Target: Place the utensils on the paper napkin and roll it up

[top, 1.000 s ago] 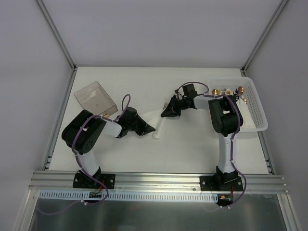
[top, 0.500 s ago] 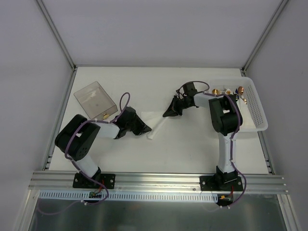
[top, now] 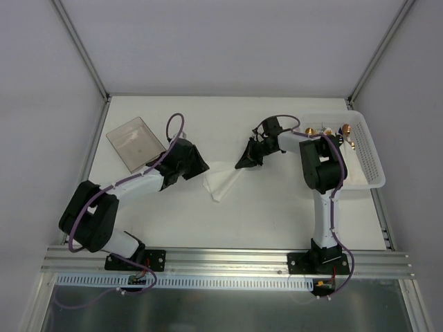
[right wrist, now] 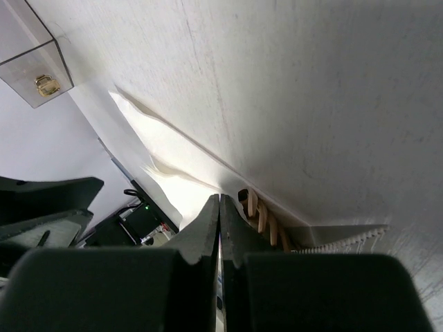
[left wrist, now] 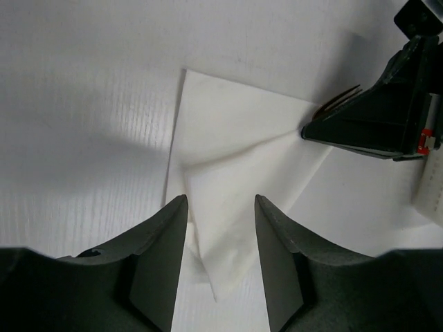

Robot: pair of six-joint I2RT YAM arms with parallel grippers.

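The napkin's free corner is clear of the folded flap (left wrist: 232,197), so my left gripper should go on heading to that corner (left wrist: 189,77) until its open fingers are on both sides of the napkin's edge.
The white paper napkin (top: 220,182) lies partly folded on the table between the two grippers; it also shows in the left wrist view (left wrist: 235,166) and in the right wrist view (right wrist: 169,149). My left gripper (top: 201,166) is open and empty, its jaws (left wrist: 220,207) hovering by the napkin's left corner. My right gripper (top: 242,163) is shut, its tip (right wrist: 219,200) at the napkin's far corner. I cannot tell whether it pinches anything. Copper fork tines (right wrist: 261,213) poke out beside its right finger, and they also show behind it in the left wrist view (left wrist: 339,99).
A white perforated basket (top: 370,155) stands at the right edge with copper pieces (top: 345,133) at its far end. A clear plastic box (top: 136,143) lies at the left, behind my left arm.
My left gripper has drawn back and to the left, away from the napkin. The napkin has spread from a narrow strip into a wider folded sheet. My right gripper has barely moved.
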